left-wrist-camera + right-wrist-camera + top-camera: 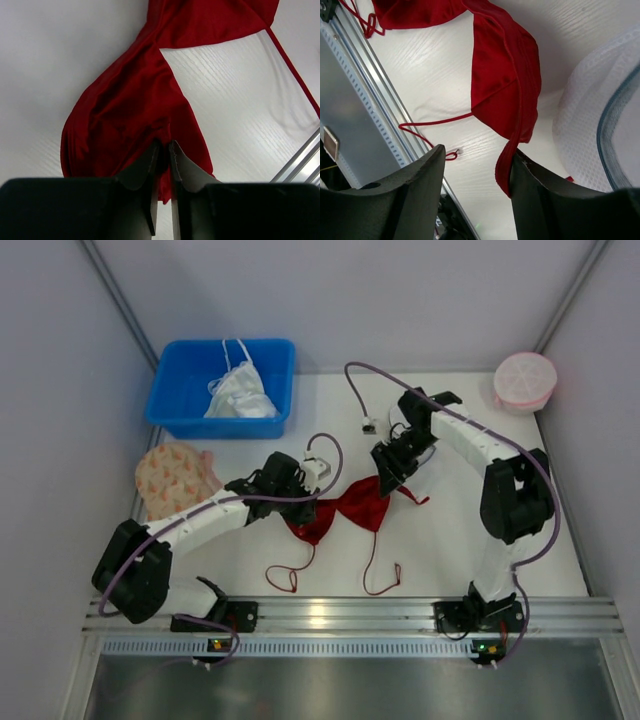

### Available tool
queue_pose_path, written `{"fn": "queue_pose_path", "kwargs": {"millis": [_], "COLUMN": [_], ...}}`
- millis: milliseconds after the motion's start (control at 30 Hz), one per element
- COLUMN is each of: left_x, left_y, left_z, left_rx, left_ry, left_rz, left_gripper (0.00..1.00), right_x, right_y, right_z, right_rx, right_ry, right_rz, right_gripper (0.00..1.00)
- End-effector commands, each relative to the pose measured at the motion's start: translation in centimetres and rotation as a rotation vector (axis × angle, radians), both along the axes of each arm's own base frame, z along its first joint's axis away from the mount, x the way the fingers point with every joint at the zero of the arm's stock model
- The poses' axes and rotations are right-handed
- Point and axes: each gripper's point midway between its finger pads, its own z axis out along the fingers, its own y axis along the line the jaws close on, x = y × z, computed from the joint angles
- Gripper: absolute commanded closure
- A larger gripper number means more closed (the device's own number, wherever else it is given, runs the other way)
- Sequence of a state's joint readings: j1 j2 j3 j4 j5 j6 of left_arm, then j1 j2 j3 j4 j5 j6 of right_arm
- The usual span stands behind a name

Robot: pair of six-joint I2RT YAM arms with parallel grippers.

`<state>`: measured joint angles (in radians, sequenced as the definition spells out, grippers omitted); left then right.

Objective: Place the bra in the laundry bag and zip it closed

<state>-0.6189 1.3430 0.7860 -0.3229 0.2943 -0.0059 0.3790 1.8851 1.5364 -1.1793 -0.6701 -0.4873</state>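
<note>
I expect the bra's band (411, 496) to fold over the cup and stay there when I move it inward, because the bra band's limp edge (509, 167) hangs against my right gripper.
The dark-red bra (345, 512) lies spread on the white table between the two arms, its thin strings trailing toward the front rail. My left gripper (302, 498) is at its left cup; in the left wrist view the fingers (164, 144) stand nearly together with a fold of the bra (130, 100) pinched between them. My right gripper (390, 478) hangs over the right cup and is open (477, 150); an edge band of the bra (505, 75) drapes against its right finger (530, 195). The laundry bag (587, 130), white mesh with a dark rim, shows only beside that finger.
A blue bin (180, 390) holding a white garment (240, 395) stands at the back left. A beige patterned disc (175, 478) lies at the left edge, and a pink round mesh bag (525, 380) sits at the back right. The metal rail (350, 615) runs along the front.
</note>
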Motion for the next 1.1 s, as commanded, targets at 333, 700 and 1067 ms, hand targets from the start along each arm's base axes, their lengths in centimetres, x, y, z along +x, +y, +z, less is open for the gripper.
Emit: {"fn": "queue_pose_path", "kwargs": {"millis": [333, 700, 1067], "left_x": [1.8, 2.4, 2.1], "left_y": [-1.0, -0.7, -1.0], "left_z": [5.6, 13.1, 13.0], "left_rx": [-0.04, -0.129, -0.123], "left_ry": [-0.197, -0.323, -0.289], "left_rz": [0.001, 0.031, 0.004], "left_gripper": [0.4, 0.28, 0.25], "right_x": [1.6, -0.8, 1.2], "right_y": [-5.7, -11.7, -12.9], "right_z": [4.8, -0.2, -4.7], "right_rx": [-0.058, -0.194, -0.207], "right_ry": [-0.234, -0.472, -0.617], "right_rz": [-0.096, 0.122, 0.223], "right_gripper": [0.45, 0.56, 0.53]}}
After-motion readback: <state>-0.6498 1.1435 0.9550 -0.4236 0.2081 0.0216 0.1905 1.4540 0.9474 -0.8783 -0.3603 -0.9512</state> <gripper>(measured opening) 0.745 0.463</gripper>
